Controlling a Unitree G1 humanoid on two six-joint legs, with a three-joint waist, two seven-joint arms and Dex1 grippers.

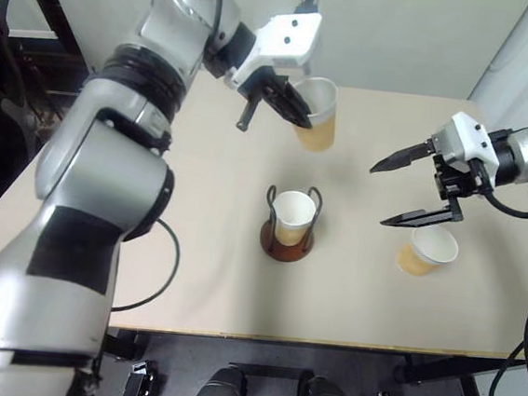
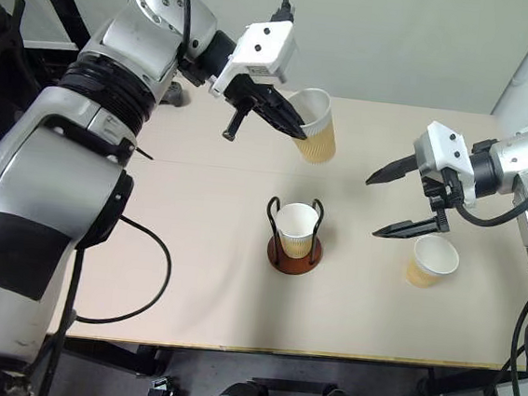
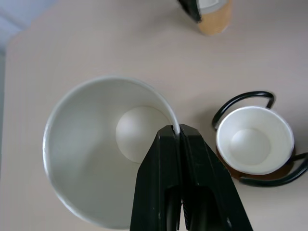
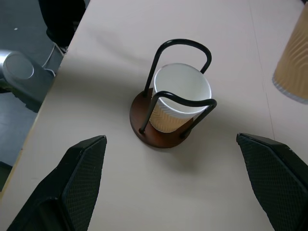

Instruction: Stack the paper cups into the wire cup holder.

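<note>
The held cup's bottom (image 2: pixel 318 154) points down and the seated cup's opening (image 2: pixel 296 220) is free, so the robot's left gripper should keep moving there and lowering until the cups nest.
The wire cup holder (image 1: pixel 287 240) stands mid-table on its reddish-brown base, with one tan paper cup (image 1: pixel 292 216) seated between its dark loops. My left gripper (image 1: pixel 296 107) is shut on the rim of a second paper cup (image 1: pixel 317 115), held tilted in the air above the table behind the holder. In the left wrist view the fingers (image 3: pixel 180 159) pinch that cup's white rim (image 3: pixel 174 120). A third paper cup (image 1: pixel 427 250) stands upright on the table at the right. My right gripper (image 1: pixel 403 187) hangs open just above and left of that cup, with nothing between its fingers.
The beige table (image 1: pixel 210 277) has its front edge near me and a wall behind it. A black cable (image 1: pixel 159 272) loops over the table's left part. Dark furniture stands off the table's left side.
</note>
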